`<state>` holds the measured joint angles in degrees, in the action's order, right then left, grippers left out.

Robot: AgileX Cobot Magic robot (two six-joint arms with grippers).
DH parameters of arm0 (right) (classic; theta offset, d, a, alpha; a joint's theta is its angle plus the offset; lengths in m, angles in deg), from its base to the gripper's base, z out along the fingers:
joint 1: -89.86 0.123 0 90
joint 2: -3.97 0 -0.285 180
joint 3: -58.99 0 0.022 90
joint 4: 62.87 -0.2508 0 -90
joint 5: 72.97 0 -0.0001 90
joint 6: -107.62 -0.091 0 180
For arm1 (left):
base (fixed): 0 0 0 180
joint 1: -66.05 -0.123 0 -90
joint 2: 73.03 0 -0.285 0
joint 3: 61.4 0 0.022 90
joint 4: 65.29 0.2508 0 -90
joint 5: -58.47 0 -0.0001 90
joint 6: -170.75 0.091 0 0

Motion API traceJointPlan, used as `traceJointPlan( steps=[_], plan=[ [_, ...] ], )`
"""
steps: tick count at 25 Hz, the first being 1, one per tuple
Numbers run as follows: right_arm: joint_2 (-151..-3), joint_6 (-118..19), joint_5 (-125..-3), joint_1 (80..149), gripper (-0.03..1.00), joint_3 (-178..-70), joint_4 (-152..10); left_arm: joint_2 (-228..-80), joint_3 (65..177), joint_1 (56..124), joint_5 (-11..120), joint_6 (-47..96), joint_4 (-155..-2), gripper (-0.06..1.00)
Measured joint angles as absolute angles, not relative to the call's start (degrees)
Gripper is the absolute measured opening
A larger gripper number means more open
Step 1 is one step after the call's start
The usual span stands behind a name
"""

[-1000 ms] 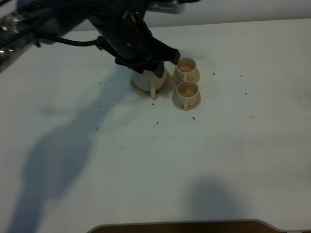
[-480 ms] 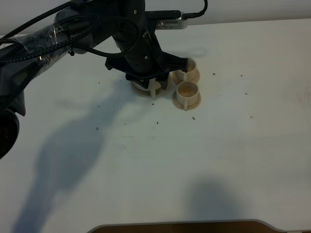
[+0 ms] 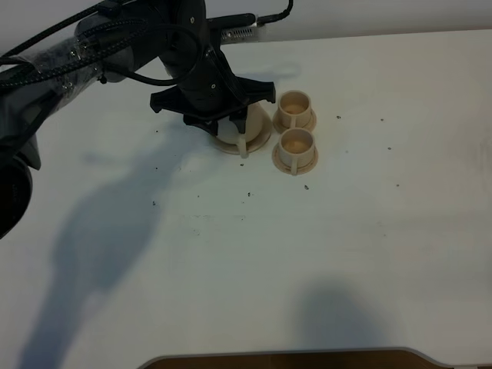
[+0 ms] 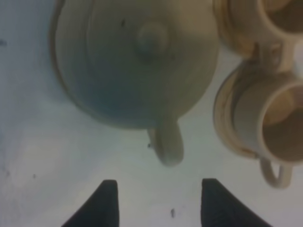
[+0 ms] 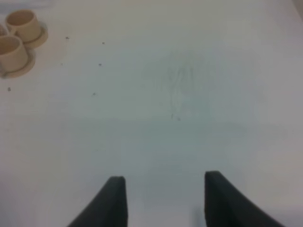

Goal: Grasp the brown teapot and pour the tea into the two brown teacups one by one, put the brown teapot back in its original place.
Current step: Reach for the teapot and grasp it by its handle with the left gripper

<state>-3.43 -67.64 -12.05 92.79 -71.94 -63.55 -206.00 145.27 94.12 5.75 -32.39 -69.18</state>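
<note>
The robot's left gripper should move forward, go down around the handle (image 3: 243,146) and turn it straight, because the teapot's handle (image 4: 166,143) lies at a slant ahead of its open fingers.
The cream teapot (image 4: 137,61) stands on its wide saucer, the original place (image 3: 260,138), its loop handle (image 4: 168,142) pointing toward my left gripper (image 4: 158,208). That gripper hovers above the pot on the handle side, open, with only bare table between its fingers. In the high view my left arm (image 3: 207,84) hides most of the teapot (image 3: 240,132). The two brown teacups (image 3: 294,108) (image 3: 297,143) sit on small saucers just right of the pot, also seen as teacups (image 4: 279,123) (image 4: 284,14) in the left wrist view. My right gripper (image 5: 163,198) is open over bare table.
The white table (image 3: 346,231) carries small dark specks (image 3: 306,187) around the tea set. A dark cable (image 3: 46,38) trails from my left arm toward the back left. The table's front edge (image 3: 284,355) shows at the bottom. My right arm is out of the high view.
My left arm has shifted slightly left and back over the teapot, uncovering the far cup. Its fingers have narrowed a little. Teapot and cups have not moved.
</note>
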Motion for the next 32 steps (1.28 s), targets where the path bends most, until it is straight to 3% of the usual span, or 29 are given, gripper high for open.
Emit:
traceJointPlan(
  steps=[6,13,20,32],
  plan=[
    [-3.43,-67.64,-12.05,92.79,0.40,-71.94,-63.55,-208.79,148.25,94.05,5.87,-32.43,-71.83,0.40],
    [-3.43,-67.64,-12.05,92.79,0.40,-71.94,-63.55,-213.68,157.55,95.13,-3.31,-31.78,-71.73,0.40],
    [-3.43,-67.64,-12.05,92.79,0.40,-71.94,-63.55,-213.75,158.44,95.18,-9.19,-32.68,-66.38,0.40],
    [-3.43,-67.63,-12.05,92.79,0.40,-71.94,-63.55,-216.03,158.51,95.18,-5.12,-33.68,-67.13,0.40]
  ],
)
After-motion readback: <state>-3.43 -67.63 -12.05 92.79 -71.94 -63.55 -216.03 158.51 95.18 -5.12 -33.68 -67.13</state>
